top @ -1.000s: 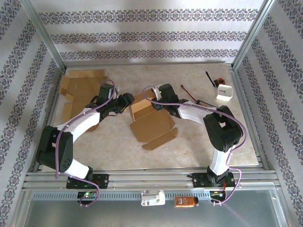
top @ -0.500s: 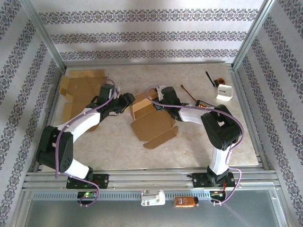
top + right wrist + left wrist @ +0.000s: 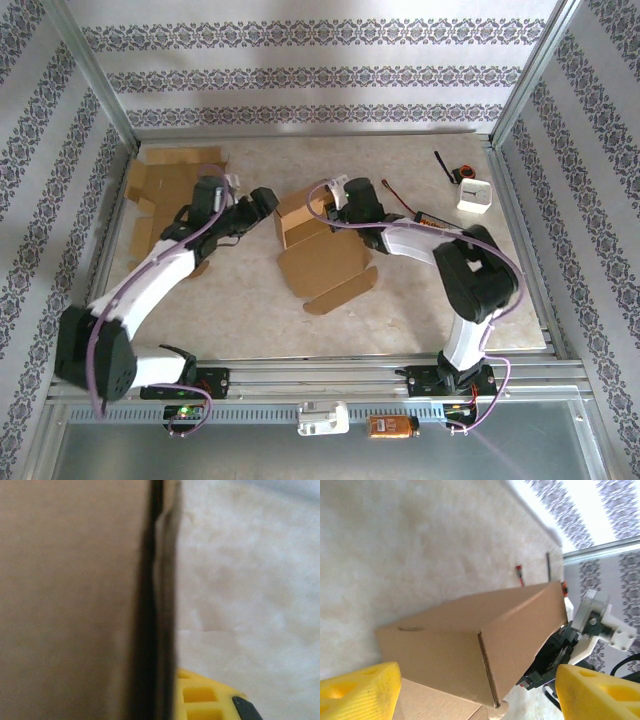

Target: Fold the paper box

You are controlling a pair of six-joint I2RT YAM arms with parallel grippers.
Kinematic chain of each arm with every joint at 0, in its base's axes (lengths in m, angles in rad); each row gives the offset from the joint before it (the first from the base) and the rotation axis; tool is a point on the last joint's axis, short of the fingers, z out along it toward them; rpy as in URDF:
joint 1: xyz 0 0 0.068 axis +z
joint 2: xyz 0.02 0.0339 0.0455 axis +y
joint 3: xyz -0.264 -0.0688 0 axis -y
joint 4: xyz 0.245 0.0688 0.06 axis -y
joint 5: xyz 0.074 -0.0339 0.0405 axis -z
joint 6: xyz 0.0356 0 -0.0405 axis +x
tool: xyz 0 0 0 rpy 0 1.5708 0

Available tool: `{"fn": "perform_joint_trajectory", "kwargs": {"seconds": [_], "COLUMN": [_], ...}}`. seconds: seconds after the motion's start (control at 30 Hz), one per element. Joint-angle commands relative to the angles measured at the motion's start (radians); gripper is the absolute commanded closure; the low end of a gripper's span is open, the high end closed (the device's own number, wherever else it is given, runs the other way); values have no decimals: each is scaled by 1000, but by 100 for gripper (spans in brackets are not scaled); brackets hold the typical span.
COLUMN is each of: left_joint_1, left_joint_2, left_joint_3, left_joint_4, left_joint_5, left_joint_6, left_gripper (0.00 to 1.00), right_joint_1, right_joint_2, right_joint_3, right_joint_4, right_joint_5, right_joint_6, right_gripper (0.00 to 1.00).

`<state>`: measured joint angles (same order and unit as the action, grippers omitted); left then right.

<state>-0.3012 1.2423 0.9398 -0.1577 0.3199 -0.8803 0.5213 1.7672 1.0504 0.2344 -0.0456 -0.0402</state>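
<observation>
The box's lid panel (image 3: 322, 264) lies toward the near side. Next, my right gripper turns the box until the lid panel points to the far side before folding it.
The brown paper box (image 3: 303, 226) stands at the table's middle with its walls up. Its lid panel (image 3: 325, 265) lies flat towards the near side. My left gripper (image 3: 262, 203) hovers at the box's left side. In the left wrist view its yellow fingers (image 3: 362, 694) stand wide apart, and the box's corner (image 3: 485, 655) lies between and ahead of them, untouched. My right gripper (image 3: 336, 211) is at the box's right wall. In the right wrist view one yellow finger (image 3: 202, 700) presses against that upright cardboard wall (image 3: 160, 605); the other finger is hidden behind it.
Flat cardboard blanks (image 3: 168, 186) lie at the back left, beside my left arm. A white device (image 3: 474, 195), a black cable piece (image 3: 442, 165) and a small orange-black item (image 3: 428, 216) sit at the back right. Metal frame posts bound the table.
My left gripper has let go of the box's left side, opened wide and drawn back a little, the arm stretching out. My right gripper has closed on the right wall.
</observation>
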Motion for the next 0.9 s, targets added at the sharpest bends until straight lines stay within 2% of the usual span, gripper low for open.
{"fn": "perform_joint_trajectory", "kwargs": {"seconds": [0.0,0.07,0.13,0.2,0.27,0.3,0.33,0.4,0.57,0.67,0.87], "left_joint_1": [-4,-4,-3,-3,-2,-2,0,1,2,1,4], "left_joint_2": [-167,-243,-304,-355,-389,-404,-413,-425,-431,-431,-416], "left_joint_3": [55,50,35,13,-16,-34,-49,-72,-106,-121,-136], "left_joint_4": [-148,-199,-239,-265,-269,-263,-257,-244,-229,-222,-208], "left_joint_5": [-177,-248,-305,-355,-390,-403,-415,-422,-408,-402,-390], "left_joint_6": [196,277,336,369,375,372,364,345,308,303,304], "left_gripper": [17,17,16,16,16,16,16,16,15,15,15], "right_joint_1": [-26,-22,10,76,127,147,167,205,300,335,357], "right_joint_2": [-165,-195,-196,-181,-152,-136,-123,-101,70,131,110], "right_joint_3": [92,199,289,328,316,322,336,335,350,355,349], "right_joint_4": [-144,-323,-489,-621,-643,-642,-675,-717,-738,-726,-687], "right_joint_5": [-3,26,103,255,395,409,396,330,395,373,366], "right_joint_6": [-378,-613,-945,-1374,-1681,-1737,-1765,-1795,-1751,-1696,-1639], "right_gripper": [100,100,100,100,100,100,100,94,88,79,66]}}
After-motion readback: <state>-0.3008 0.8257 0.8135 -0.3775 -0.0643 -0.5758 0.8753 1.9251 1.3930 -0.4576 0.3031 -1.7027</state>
